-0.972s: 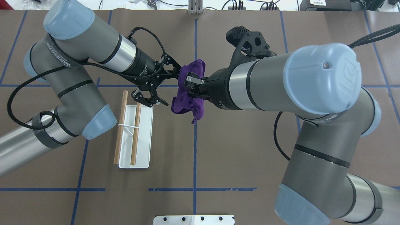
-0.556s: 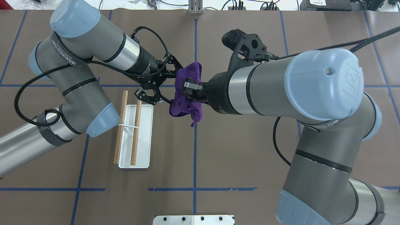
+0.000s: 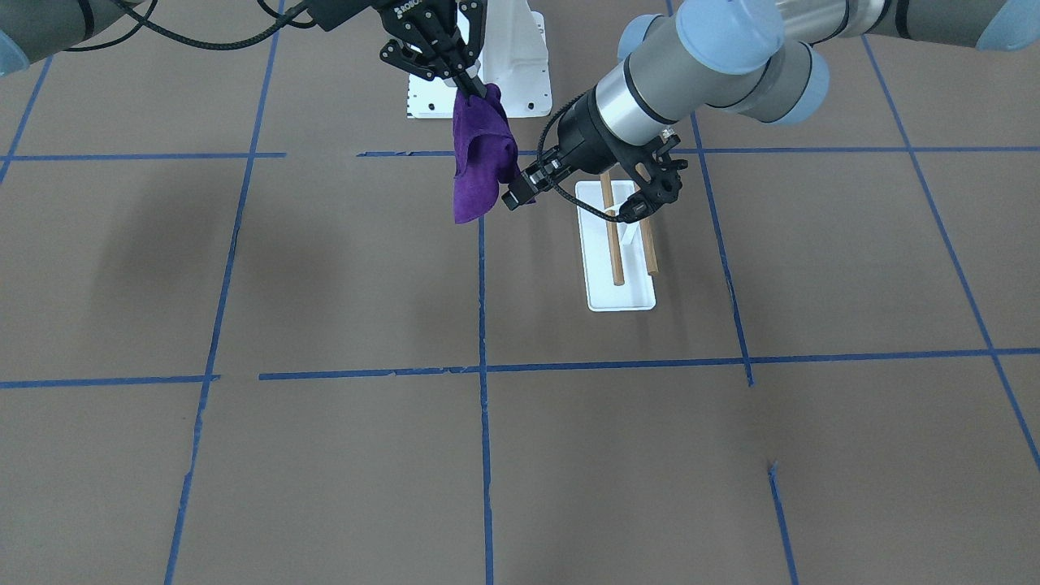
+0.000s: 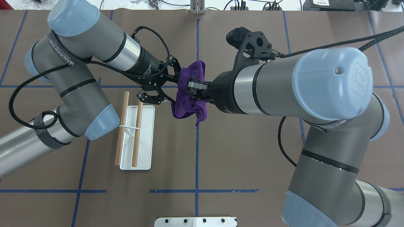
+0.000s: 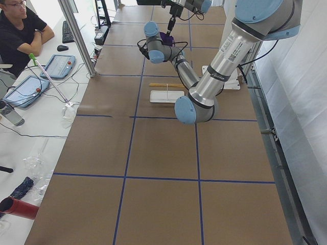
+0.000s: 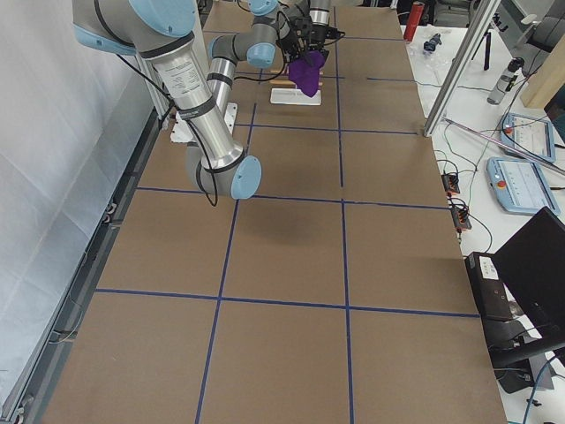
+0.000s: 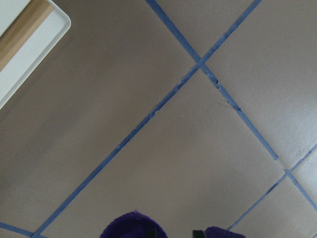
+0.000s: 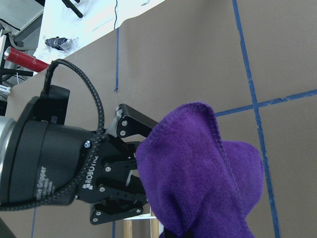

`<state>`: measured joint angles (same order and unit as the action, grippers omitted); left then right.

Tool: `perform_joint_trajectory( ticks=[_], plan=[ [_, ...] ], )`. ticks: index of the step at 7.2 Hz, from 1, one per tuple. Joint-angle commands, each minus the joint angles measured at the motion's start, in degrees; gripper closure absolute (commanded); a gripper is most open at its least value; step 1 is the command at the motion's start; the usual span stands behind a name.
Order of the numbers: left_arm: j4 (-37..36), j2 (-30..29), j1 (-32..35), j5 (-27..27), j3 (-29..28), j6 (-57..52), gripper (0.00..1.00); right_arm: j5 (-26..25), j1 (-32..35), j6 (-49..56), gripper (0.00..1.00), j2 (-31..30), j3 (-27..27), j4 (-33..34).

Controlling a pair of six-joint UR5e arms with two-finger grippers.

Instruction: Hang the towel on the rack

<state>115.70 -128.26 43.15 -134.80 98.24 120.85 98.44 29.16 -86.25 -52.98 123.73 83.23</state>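
Note:
The rack is next to my left gripper and the towel is in my right gripper, so my left gripper should take over the towel by its near edge.
My right gripper (image 4: 192, 86) is shut on the purple towel (image 4: 189, 107) and holds it bunched above the table; the towel hangs down from it in the front view (image 3: 479, 162). My left gripper (image 4: 175, 86) is open, level with the towel's near edge, one finger on each side of the cloth. Purple cloth shows at the bottom of the left wrist view (image 7: 129, 225). The rack (image 4: 135, 135), two wooden dowels over a white base, stands on the table below and left of my left gripper, apart from the towel.
A large white bolted pedestal (image 3: 512, 49) stands at the robot's base, behind the towel in the front view. Blue tape lines (image 4: 197, 157) cross the brown table. An operator (image 5: 20, 30) sits beside the table's far end.
My left gripper has moved a little closer to the towel and its fingers stand slightly narrower. The right gripper and towel barely moved. The rack has not moved.

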Motion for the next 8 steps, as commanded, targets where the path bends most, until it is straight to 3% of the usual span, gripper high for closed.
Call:
perform_joint_trajectory(
  ticks=[1, 6, 7, 8],
  plan=[
    [-0.4, -0.6, 0.0, -0.1, 0.2, 0.1, 0.39, 0.0, 0.0, 1.9, 1.00, 0.0, -0.1, 0.0],
    [-1.9, -0.9, -0.8, -0.1, 0.3, 0.1, 0.51, -0.7, 0.2, 3.0, 1.00, 0.4, -0.1, -0.2],
    [-2.1, -0.9, -0.8, -0.1, 0.8, 0.2, 0.85, -1.0, 0.2, 3.0, 1.00, 0.3, -0.1, -0.2],
    [-3.5, -1.0, -0.8, -0.2, 1.3, 0.2, 1.00, -1.0, 0.2, 3.0, 1.00, 0.4, -0.1, -0.2]
  ],
)
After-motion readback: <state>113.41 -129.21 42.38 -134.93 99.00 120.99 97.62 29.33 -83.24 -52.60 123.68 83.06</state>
